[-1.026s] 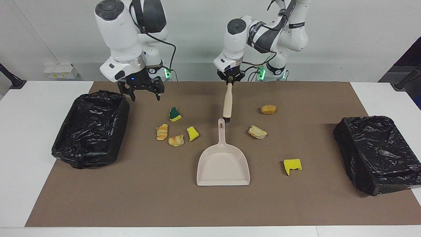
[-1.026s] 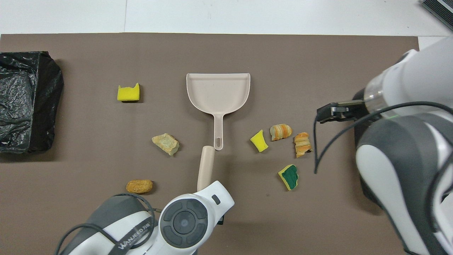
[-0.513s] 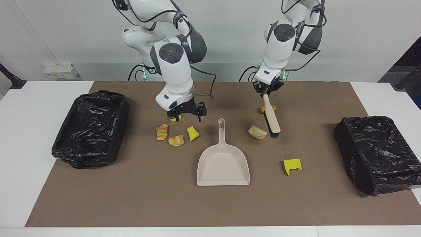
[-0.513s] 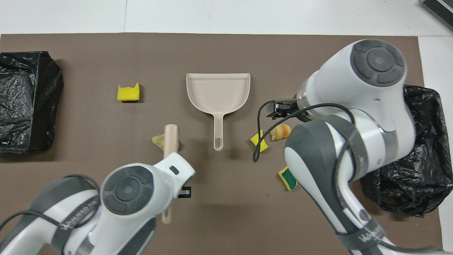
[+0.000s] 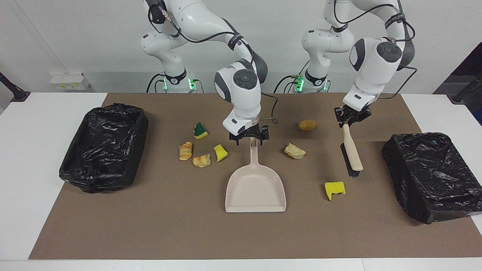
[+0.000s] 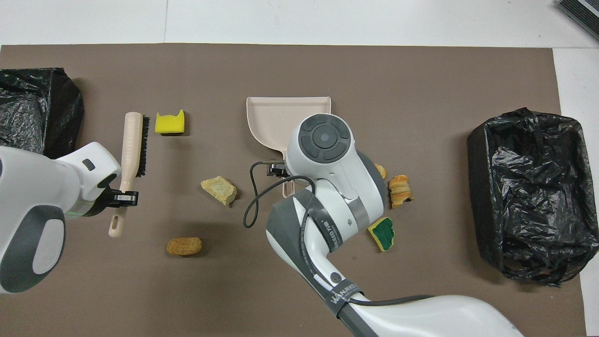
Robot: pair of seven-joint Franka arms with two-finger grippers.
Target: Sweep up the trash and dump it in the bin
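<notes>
The dustpan's opening (image 6: pixel 288 99) points away from the brush and pale bread lump, so the robot's right gripper should turn the dustpan toward them by its handle (image 5: pixel 253 153) before the sweeping starts.
My left gripper (image 5: pixel 352 119) is shut on the handle of the beige brush (image 5: pixel 352 150), which slants down with its dark bristles beside a yellow sponge piece (image 5: pixel 334 189); in the overhead view the brush (image 6: pixel 131 140) lies between that sponge (image 6: pixel 170 122) and a bin. My right gripper (image 5: pixel 251 138) is open, its fingers on either side of the handle end of the beige dustpan (image 5: pixel 256 188). Several bits of trash lie on the mat: a green-and-yellow sponge (image 5: pixel 200 130), two croissant lumps (image 5: pixel 185 150), a yellow wedge (image 5: pixel 220 153), a pale bread lump (image 5: pixel 294 151) and a brown lump (image 5: pixel 307 125).
A bin lined with a black bag (image 5: pixel 103 146) stands at the right arm's end of the brown mat. A second black-bagged bin (image 5: pixel 433 173) stands at the left arm's end, close to the brush. The right arm hides part of the dustpan (image 6: pixel 271 117) from overhead.
The right gripper came from over the sponge and croissant bits to the dustpan handle. The left gripper carried the brush past the pale bread lump toward the left arm's end.
</notes>
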